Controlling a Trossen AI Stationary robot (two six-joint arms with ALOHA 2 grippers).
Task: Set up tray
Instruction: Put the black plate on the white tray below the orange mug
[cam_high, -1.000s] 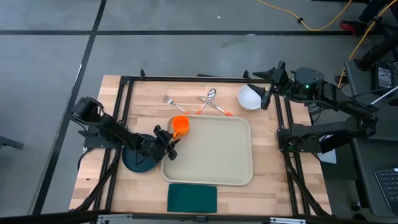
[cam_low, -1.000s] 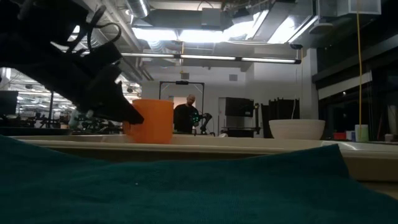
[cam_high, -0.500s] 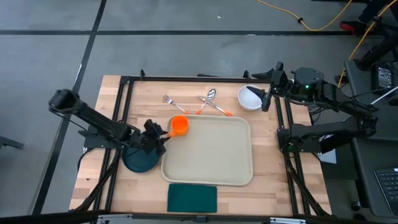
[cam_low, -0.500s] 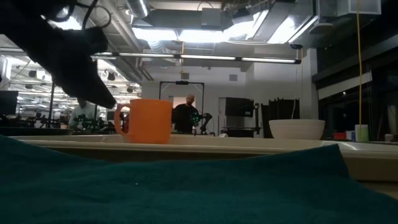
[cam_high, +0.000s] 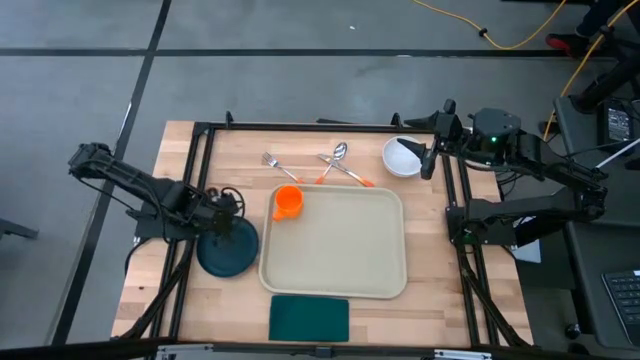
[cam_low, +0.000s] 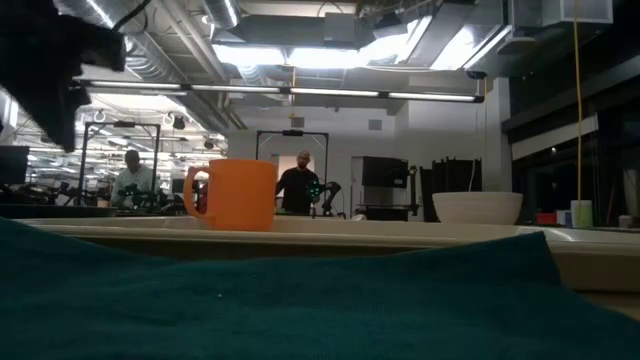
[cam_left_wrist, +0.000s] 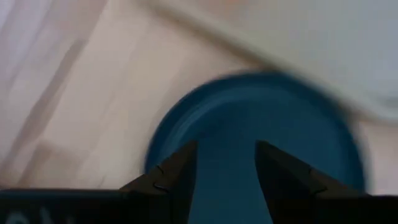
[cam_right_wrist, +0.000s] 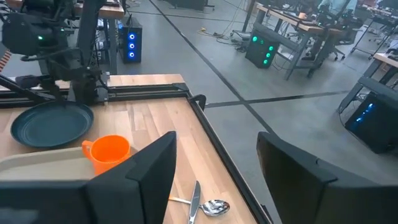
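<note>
My left gripper is going down where open wood (cam_left_wrist: 121, 146) borders the teal plate's rim (cam_left_wrist: 152, 149) away from the tray. It should keep lowering there until its open fingers straddle the plate's rim, then close.
The cream tray (cam_high: 340, 250) lies mid-table. An orange mug (cam_high: 288, 202) stands upright on its base in the tray's far left corner, its handle toward the left (cam_low: 196, 190). A dark teal plate (cam_high: 228, 252) lies flat on the table beside the tray's left rim. My left gripper (cam_high: 226, 204) hangs open above the plate's far edge, pointing steeply down; in its wrist view the plate (cam_left_wrist: 249, 124) fills the space beyond the parted fingers. My right gripper (cam_high: 430, 152) is raised at the far right by the white bowl (cam_high: 402, 157), open and holding nothing (cam_right_wrist: 214, 162).
A dark green napkin (cam_high: 309, 318) lies at the near edge, in front of the tray. A fork (cam_high: 275, 165), a spoon (cam_high: 336, 155) and an orange-handled utensil (cam_high: 352, 176) lie beyond the tray. Black frame rails (cam_high: 190, 230) run along both table sides.
My left gripper has drawn back from the orange mug toward the table's left edge and risen, tipping from nearly level to steeply downward over the plate. The mug has stayed upright in the tray's far left corner, its handle now uncovered.
</note>
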